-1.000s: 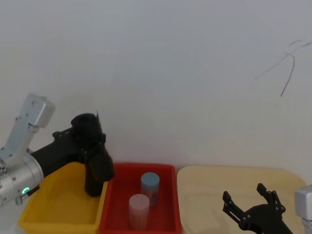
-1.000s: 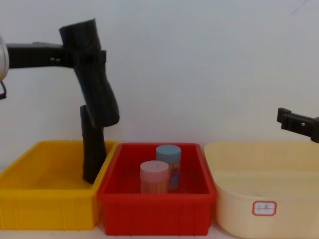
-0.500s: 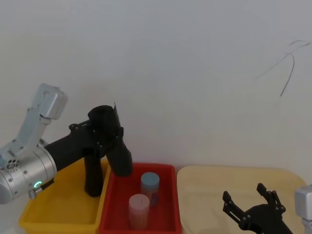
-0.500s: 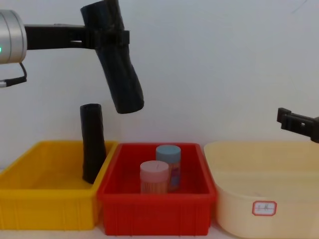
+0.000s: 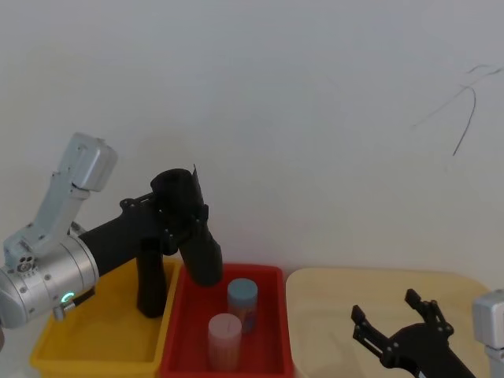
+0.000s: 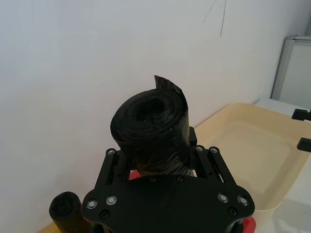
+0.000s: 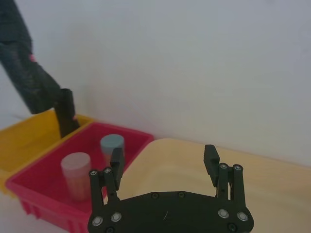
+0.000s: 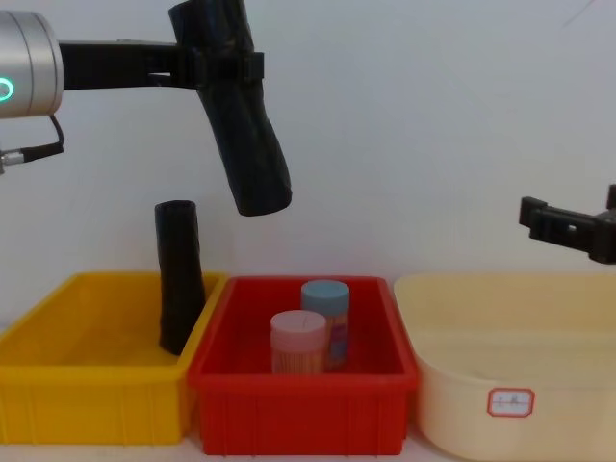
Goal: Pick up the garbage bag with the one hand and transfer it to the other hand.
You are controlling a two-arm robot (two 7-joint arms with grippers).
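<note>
The garbage bag's free lower end point(image 8: 260, 191) sticks out at a slant. The roll point(image 8: 241, 130) should stay straight and wound when I carry it.
The garbage bag point(image 8: 247, 135), a stout black roll with a loose flap at its upper end, hangs tilted in the air above the left part of the red bin point(image 8: 298, 409). My left gripper point(image 8: 223, 67), on the silver arm with the green light, is shut on the bag near its upper end. The left wrist view looks down the bag's point(image 6: 150, 124) rolled end between the fingers. My right gripper point(image 8: 570, 225) hovers open over the cream tub point(image 8: 500, 356), well apart from the bag; its open fingers point(image 7: 116, 162) hold nothing.
A slimmer black roll point(image 8: 179, 277) leans upright in the yellow bin point(image 8: 87, 404). In the red bin stand a blue-lidded can point(image 8: 325, 313) and a pink-lidded can point(image 8: 298, 342). A white wall rises close behind the bins.
My left arm has carried the garbage bag up out of the yellow bin and rightward over the red bin. The right gripper has shifted slightly left.
</note>
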